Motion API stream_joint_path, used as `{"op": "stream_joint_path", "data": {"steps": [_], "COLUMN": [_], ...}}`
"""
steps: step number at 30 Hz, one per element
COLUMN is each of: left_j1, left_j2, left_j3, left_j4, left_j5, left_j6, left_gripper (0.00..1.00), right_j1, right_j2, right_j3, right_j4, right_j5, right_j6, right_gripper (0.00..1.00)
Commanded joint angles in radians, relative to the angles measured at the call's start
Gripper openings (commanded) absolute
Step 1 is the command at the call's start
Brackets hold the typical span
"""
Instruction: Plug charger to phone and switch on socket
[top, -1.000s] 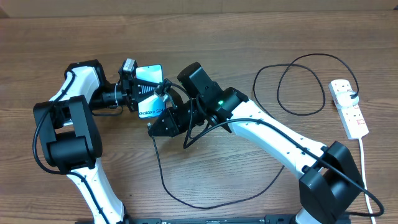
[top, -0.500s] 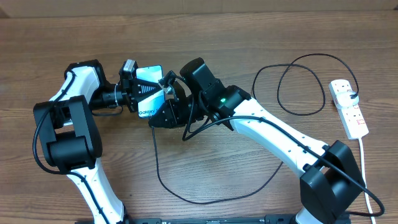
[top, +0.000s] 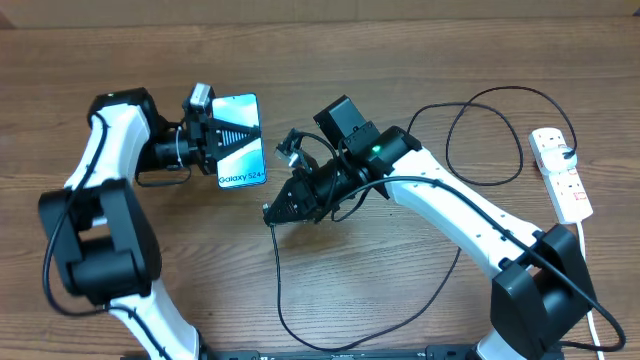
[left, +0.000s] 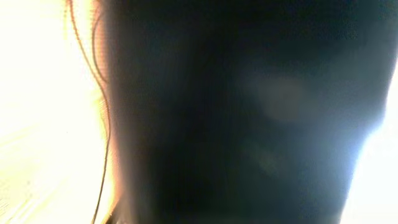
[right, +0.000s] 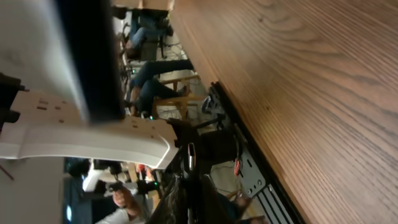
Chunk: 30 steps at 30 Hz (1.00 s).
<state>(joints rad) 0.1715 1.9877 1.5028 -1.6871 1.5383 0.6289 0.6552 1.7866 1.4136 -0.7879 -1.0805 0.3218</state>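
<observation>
The silver tip (top: 266, 207) is below the phone's corner, so my right gripper should move the connector over to the middle of the phone's bottom edge (top: 243, 185) before it plugs the connector in.
The phone (top: 248, 158), blue screen reading "Galaxy S24", is held above the table by my left gripper (top: 222, 138), which is shut on its left edge. In the left wrist view a dark surface fills the frame and hides the jaws. My right gripper (top: 273, 213) is right of and below the phone, apart from it, shut on the connector end of the charger (top: 276, 280). The silver tip (right: 191, 154) sticks out between the fingers (right: 189, 183). The black cable loops across the table to its plug in the socket (top: 562, 178), a white strip at the right edge.
The charger cable makes a wide loop (top: 480, 130) at the back right and another near the front edge (top: 330, 344). The socket's white cord (top: 588, 270) runs toward the front right. The wooden table (right: 323, 93) shows in the right wrist view.
My right gripper has pulled back from the phone, down and to the right, with the connector in it. My left gripper has shifted the phone slightly left, and its screen now shows in full.
</observation>
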Motion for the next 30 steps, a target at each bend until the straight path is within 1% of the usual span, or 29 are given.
{"op": "stream_joint_path", "data": {"steps": [1,5,8,12,15,18,22,30], "left_j1": [-0.002,-0.002,-0.002,-0.002,-0.002,-0.002,-0.002,-0.001], "left_j2": [-0.081,-0.092,-0.092,-0.092,-0.092,-0.092,-0.092,-0.092], "left_j3": [0.005,0.005,0.005,0.005,0.005,0.005,0.005,0.005], "left_j4": [-0.004,-0.001,0.008,0.009,0.008,0.008,0.009,0.013], "left_j5": [0.042,0.042,0.042,0.042,0.042,0.042,0.042,0.042], "left_j6": [0.024,0.029,0.029,0.019,0.018,-0.008,-0.028,-0.027], "left_gripper": [0.04,0.04,0.04,0.04,0.04,0.05,0.05,0.04], "right_j1": [0.005,0.013,0.013,0.013,0.013,0.023,0.033,0.034], "right_j2": [-0.045,-0.045,-0.045,-0.045,-0.045,-0.045,-0.045,-0.045], "right_j3": [0.005,0.005,0.005,0.005,0.005,0.005,0.005,0.005], "right_j4": [0.044,0.141,0.163,0.218,0.266,0.305,0.319,0.397], "right_j5": [-0.052,-0.142,-0.145,-0.143,-0.113,-0.019,0.024,0.026], "right_j6": [-0.060,-0.050,-0.026,0.047,0.107,0.180,0.207,0.259], "right_gripper": [0.04,0.04,0.04,0.04,0.04,0.04,0.04,0.04]}}
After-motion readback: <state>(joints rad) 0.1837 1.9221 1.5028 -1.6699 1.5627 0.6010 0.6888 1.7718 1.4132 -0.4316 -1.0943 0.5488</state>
